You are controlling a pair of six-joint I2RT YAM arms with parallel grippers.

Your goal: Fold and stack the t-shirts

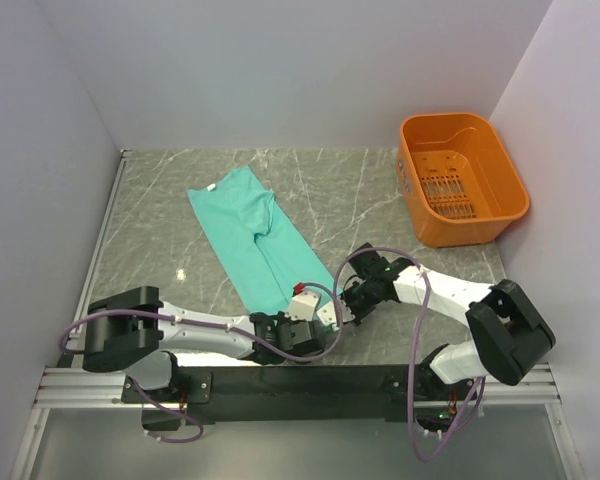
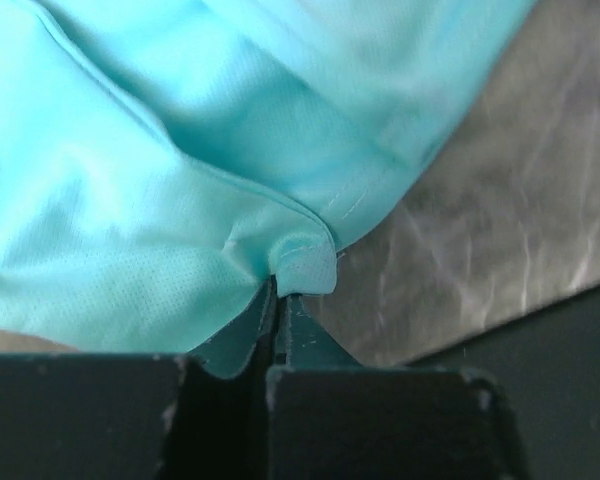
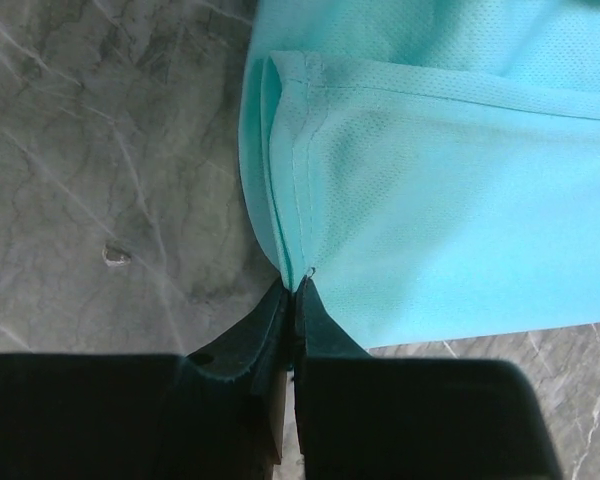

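I should keep the other hem corner [image 3: 296, 258] still with my right gripper while my left gripper takes hold of the hem again, because my left gripper is pinching a bunched corner of the t-shirt [image 2: 305, 258].
A teal t-shirt [image 1: 250, 225], folded into a long strip, lies slantwise on the marble table from back left to its near end by the grippers. My left gripper [image 1: 302, 308] is at the near hem. In the left wrist view its jaws are shut on a bunched corner of the t-shirt [image 2: 180, 150], with the left gripper [image 2: 280, 292] pinching the hem. My right gripper [image 1: 336, 303] sits just to the right. In the right wrist view the right gripper [image 3: 296, 288] is shut on the other hem corner of the t-shirt [image 3: 440, 200].
An orange plastic basket [image 1: 497, 160] stands at the back right by the wall. White walls close in the table [image 1: 160, 260] on the left, back and right. A dark rail [image 1: 300, 382] runs along the near edge under the arm bases.
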